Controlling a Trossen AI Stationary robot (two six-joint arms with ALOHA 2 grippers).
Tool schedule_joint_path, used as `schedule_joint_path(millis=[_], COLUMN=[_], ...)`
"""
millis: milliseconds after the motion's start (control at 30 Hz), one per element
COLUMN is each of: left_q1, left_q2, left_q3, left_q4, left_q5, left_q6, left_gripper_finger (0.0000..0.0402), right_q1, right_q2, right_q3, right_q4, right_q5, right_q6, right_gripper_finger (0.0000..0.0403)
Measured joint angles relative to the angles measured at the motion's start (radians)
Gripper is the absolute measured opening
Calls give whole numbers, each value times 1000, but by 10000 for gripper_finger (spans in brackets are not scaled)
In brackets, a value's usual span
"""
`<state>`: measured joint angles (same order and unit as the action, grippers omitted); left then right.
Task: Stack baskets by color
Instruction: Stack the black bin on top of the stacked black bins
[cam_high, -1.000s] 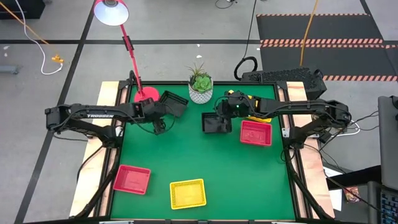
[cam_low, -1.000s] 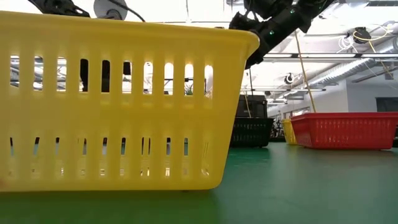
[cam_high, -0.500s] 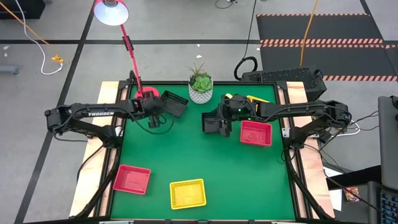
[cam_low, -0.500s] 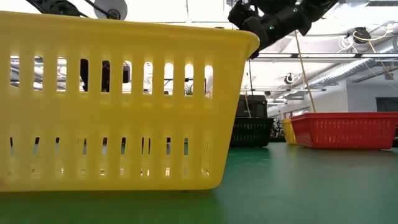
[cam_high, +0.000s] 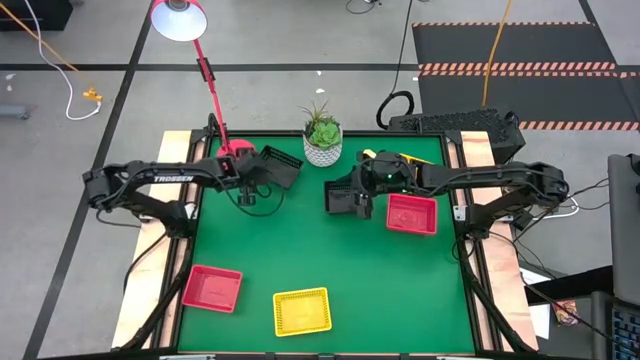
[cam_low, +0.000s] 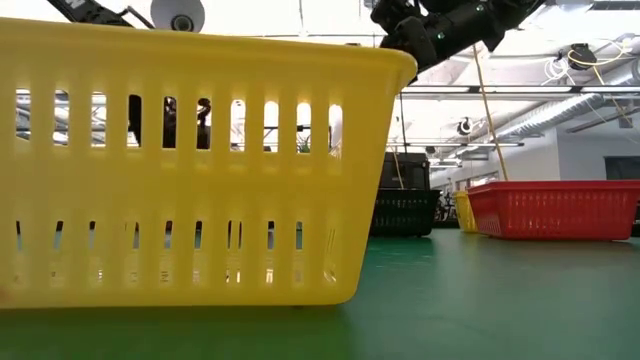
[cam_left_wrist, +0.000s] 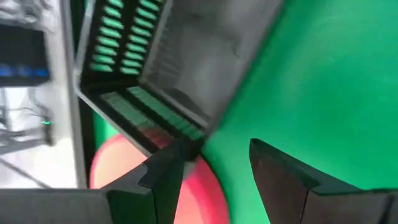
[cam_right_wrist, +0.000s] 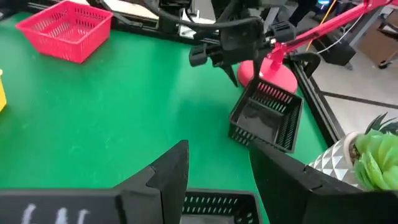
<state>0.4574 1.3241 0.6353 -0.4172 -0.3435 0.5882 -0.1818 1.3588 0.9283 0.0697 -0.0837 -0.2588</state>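
Observation:
The black basket (cam_high: 281, 167) will sink into the other black basket when I lower it there, because the other black basket's slatted sides spread outward from an empty bottom.
A black basket (cam_high: 279, 166) sits tilted at the far left, its left edge against the red lamp base (cam_high: 237, 152). My left gripper (cam_high: 255, 178) hangs open just beside its near corner (cam_left_wrist: 186, 140), pointing steeply down. A second black basket (cam_high: 346, 198) stands flat mid-table. My right gripper (cam_high: 356, 188) hovers open above it and is seen high in the low view (cam_low: 405, 35). One red basket (cam_high: 411, 213) lies right of it, another (cam_high: 212, 288) near left. A yellow basket (cam_high: 302, 310) sits near the front edge. More yellow (cam_high: 405, 160) shows behind the right arm. My left gripper has one finger (cam_left_wrist: 165, 171) right at the tilted black basket's near corner (cam_left_wrist: 186, 140), coming from above at a slant. I cannot tell whether it touches. The other finger (cam_left_wrist: 280, 180) stands over bare green table.
A white plant pot (cam_high: 322, 148) with a succulent stands at the far edge between the arms. The lamp's red stem (cam_high: 210, 85) rises from its base behind the left gripper. Bare green table (cam_high: 320, 250) spreads across the middle. In the low view, the yellow basket (cam_low: 190, 170) blocks most of the left side.
My left gripper has moved toward the far edge, closer to the tilted black basket and the lamp base, sinking a little and rolling about its own axis. My right gripper has tipped upward above the flat black basket. No basket has moved.

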Motion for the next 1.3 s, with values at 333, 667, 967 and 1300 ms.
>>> schedule_joint_path(millis=[333, 667, 967, 1300], left_q1=[49, 14, -134, -297], left_q2=[112, 136, 134, 135], left_q3=[0, 104, 270, 423], left_q4=[33, -45, -70, -121], left_q5=[-14, 87, 141, 127], left_q6=[34, -156, -271, -374], left_gripper_finger=[186, 18, 4, 2], right_q1=[0, -15, -23, 93], right_q2=[-14, -13, -9, -9], right_q3=[0, 0, 0, 93], right_q4=[-15, -55, -52, -96], right_q5=[0, 2, 2, 11], right_q6=[7, -11, 11, -35], right_gripper_finger=[164, 164, 164, 164])
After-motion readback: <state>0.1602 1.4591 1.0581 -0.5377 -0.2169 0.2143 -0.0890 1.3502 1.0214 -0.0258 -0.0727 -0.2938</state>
